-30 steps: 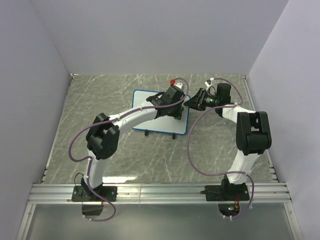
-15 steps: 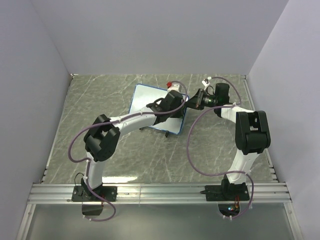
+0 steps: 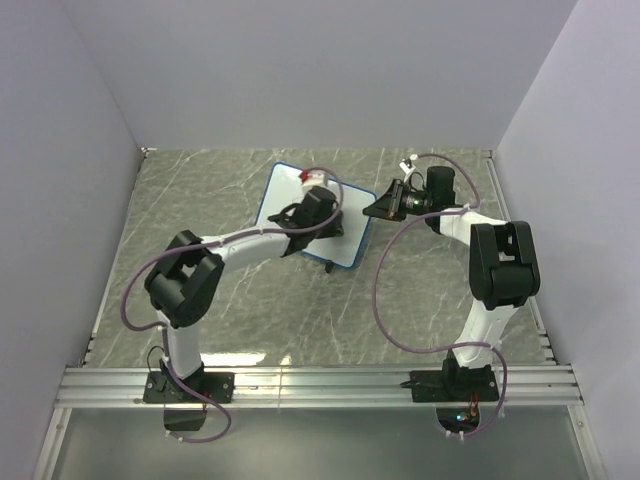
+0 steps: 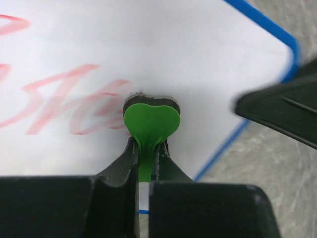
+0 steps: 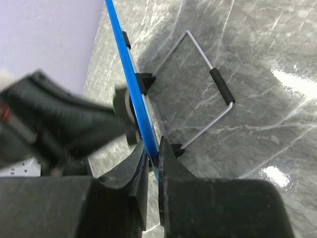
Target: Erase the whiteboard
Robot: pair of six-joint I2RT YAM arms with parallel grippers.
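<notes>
Next, my left gripper sweeps the eraser's dark pad [image 4: 151, 100] back across the scribbles [image 4: 62, 99], as it sits at the end of the red scribbles by my right gripper.
The whiteboard [image 3: 285, 195], white with a blue frame, stands tilted on its wire stand at the middle back. Red scribbles [image 4: 64, 101] show on its left part in the left wrist view. My left gripper [image 4: 146, 148] is shut on a small green eraser [image 4: 150, 121] whose dark pad presses on the board [image 4: 198, 59] just right of the scribbles. My right gripper [image 5: 154, 153] is shut on the board's blue edge [image 5: 126, 74] and holds it from the right. In the top view the left gripper [image 3: 316, 203] is over the board and the right gripper [image 3: 375, 207] is at its right edge.
The board's wire stand [image 5: 208, 89] with black feet rests on the grey marble table [image 3: 200, 200]. Pale walls close the back and both sides. A metal rail [image 3: 320, 385] runs along the near edge by the arm bases.
My left gripper with the eraser has swept leftward across the board. The board has tilted and shifted slightly left. My right gripper has stayed on the board's right edge.
</notes>
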